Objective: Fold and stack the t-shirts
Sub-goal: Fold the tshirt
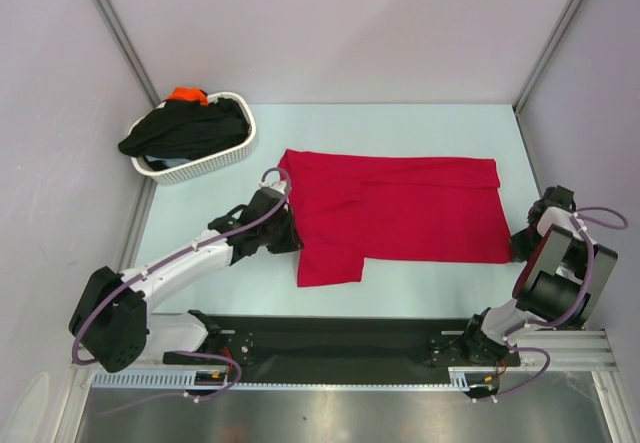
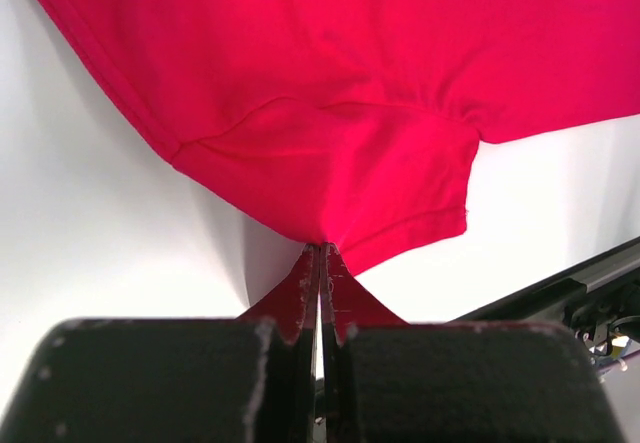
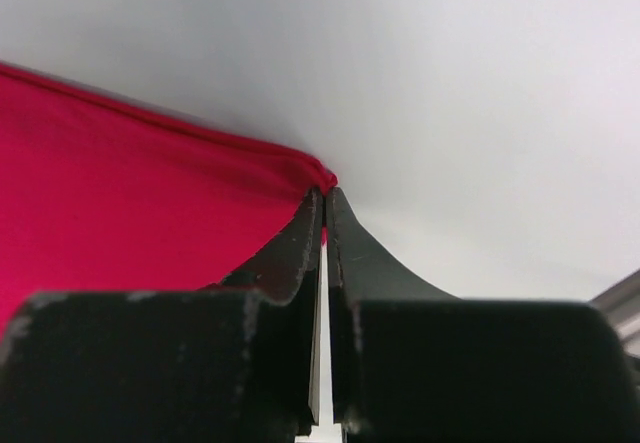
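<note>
I should keep carrying my right gripper's corner, since my grippers pinch both ends of the red t-shirt's near edge [image 1: 435,259], until that edge meets the t-shirt's folded side [image 1: 430,170].
A crimson red t-shirt [image 1: 420,213] lies spread on the pale table, one sleeve folded in and a flap hanging toward the near edge. My left gripper [image 1: 292,235] sits at the shirt's left side. In the left wrist view that gripper [image 2: 322,248] is shut on the edge of the red cloth [image 2: 350,93] by the sleeve. My right gripper [image 1: 518,246] is at the shirt's near right corner. The right wrist view has it [image 3: 325,193] shut on that corner of the red cloth [image 3: 120,193]. A black t-shirt [image 1: 190,128] and an orange one [image 1: 187,94] lie heaped in the basket.
The white woven basket [image 1: 215,163] stands at the back left, close to the left arm. Grey walls enclose the table on three sides. A black rail [image 1: 330,338] with the arm bases runs along the near edge.
</note>
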Action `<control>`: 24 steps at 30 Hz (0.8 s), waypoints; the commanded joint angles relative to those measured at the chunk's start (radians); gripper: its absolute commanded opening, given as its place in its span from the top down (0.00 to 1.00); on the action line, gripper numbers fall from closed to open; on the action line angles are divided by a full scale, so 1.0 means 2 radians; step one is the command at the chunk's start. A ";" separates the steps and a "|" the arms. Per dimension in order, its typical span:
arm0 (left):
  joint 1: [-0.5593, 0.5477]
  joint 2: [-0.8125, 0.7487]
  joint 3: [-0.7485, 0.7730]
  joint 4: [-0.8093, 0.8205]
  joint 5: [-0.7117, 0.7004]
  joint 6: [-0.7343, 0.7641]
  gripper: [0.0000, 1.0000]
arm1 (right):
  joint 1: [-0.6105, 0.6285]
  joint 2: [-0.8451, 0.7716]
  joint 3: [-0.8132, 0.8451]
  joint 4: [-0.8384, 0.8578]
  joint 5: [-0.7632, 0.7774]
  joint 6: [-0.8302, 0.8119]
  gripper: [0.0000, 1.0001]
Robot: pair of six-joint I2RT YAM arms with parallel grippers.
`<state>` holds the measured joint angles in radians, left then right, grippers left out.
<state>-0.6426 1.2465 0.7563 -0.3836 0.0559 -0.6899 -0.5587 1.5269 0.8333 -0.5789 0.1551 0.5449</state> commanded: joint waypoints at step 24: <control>0.119 0.184 0.242 0.016 0.033 0.015 1.00 | 0.100 0.141 0.300 -0.092 0.014 -0.083 1.00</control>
<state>-0.4339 1.5753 1.1580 -0.3710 0.0994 -0.6861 -0.3645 1.7733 1.3540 -0.7456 0.1902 0.4099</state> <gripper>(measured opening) 0.006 0.010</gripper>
